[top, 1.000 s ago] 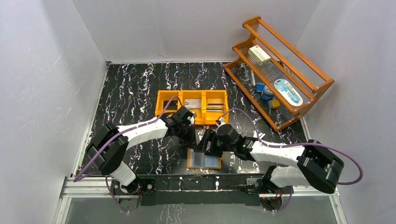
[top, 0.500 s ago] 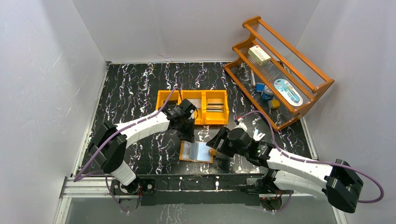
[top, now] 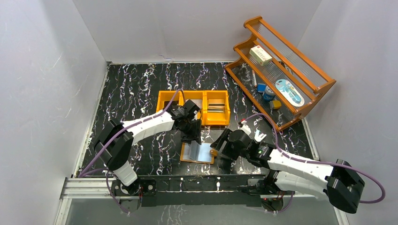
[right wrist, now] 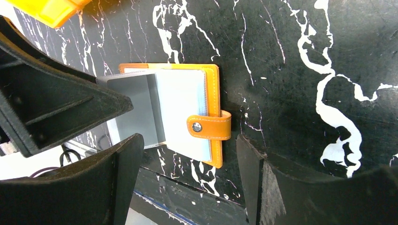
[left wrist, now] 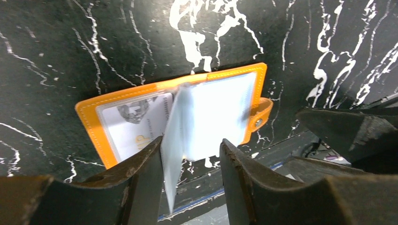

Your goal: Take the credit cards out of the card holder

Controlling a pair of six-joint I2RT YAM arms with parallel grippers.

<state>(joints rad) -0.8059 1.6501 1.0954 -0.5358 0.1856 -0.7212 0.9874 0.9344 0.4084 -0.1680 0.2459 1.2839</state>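
Note:
The robot's right gripper should hold the sleeve's near edge [right wrist: 154, 143] while the left gripper pulls the card, because one loose sleeve [right wrist: 137, 110] is standing up against the left gripper's finger.
The card holder [top: 197, 153] lies open on the black marbled table, orange with clear sleeves [left wrist: 213, 112], its strap tab [right wrist: 209, 127] pointing right. A pale credit card [left wrist: 129, 125] shows through the sleeve on its left leaf. My left gripper [top: 192, 137] hangs just above the holder's far edge, open. One loose sleeve [left wrist: 172, 154] stands up against the left finger [left wrist: 141, 178], with a gap to the other finger. My right gripper [top: 219, 146] sits open just right of the holder, beside the tab, holding nothing. A striped card [top: 216, 107] lies in the bin behind.
An orange three-compartment bin [top: 165, 99] stands right behind the left gripper. A wooden rack [top: 281, 70] with a white box, a pen and small items fills the back right. The table's near edge rail [top: 202, 180] runs close in front of the card holder.
The right arm has pulled back to the right off the holder, which slid slightly left. My left gripper has moved over the holder and gone from shut to open.

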